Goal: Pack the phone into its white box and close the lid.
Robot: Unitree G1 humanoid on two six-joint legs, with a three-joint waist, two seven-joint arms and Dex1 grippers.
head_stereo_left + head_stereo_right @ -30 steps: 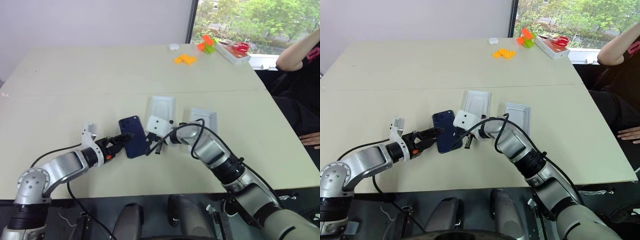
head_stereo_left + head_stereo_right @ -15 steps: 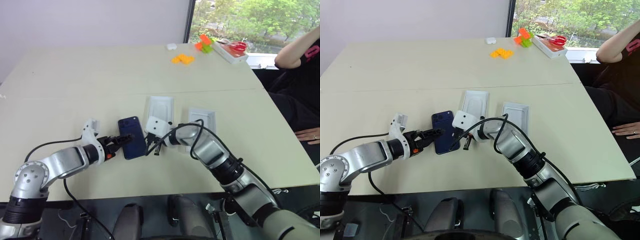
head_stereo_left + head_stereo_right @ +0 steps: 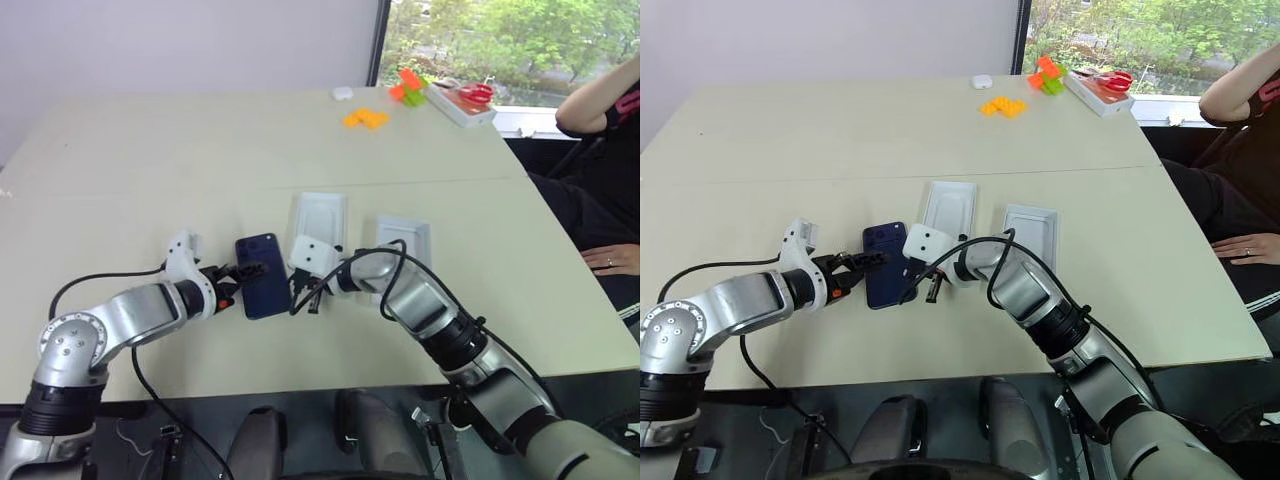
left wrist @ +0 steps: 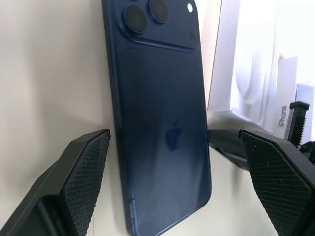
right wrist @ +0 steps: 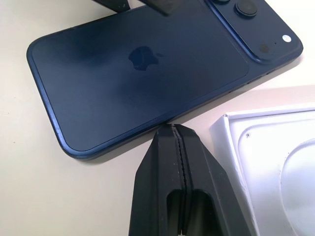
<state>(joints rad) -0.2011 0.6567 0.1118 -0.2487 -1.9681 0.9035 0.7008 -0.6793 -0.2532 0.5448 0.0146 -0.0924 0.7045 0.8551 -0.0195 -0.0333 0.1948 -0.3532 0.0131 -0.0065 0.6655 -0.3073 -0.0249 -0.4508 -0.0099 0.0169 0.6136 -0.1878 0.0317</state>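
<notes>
My left gripper needs to grip and lift the phone (image 3: 264,282) next, which will later come to rest flat inside the white tray (image 3: 321,217), as a raised rim goes around the tray's oval hollow.
The dark blue phone (image 3: 263,288) lies flat on the table, back up, camera cluster at its far end. My left gripper (image 3: 249,272) is open, one finger (image 4: 74,182) on each side of the phone's near end, not closed on it. My right gripper (image 5: 174,131) is shut, its tips against the phone's long right edge. Just right of the phone lies a thin white tray with an oval hollow (image 3: 322,215). Beyond it lies a shallow grey-white piece (image 3: 405,240) with "iPhone" on its side, which looks like the lid, inside up. Which piece is the white box I cannot tell.
Orange blocks (image 3: 368,118), an orange and green block pile (image 3: 410,88) and a white tray with red scissors (image 3: 462,100) sit at the far right of the table (image 3: 200,150). A person (image 3: 600,150) sits at the right, a hand (image 3: 610,262) near the table's edge.
My left wrist has turned a little, with its open fingers staying at the phone. The phone and my right gripper have kept still. The person's hand has shifted.
</notes>
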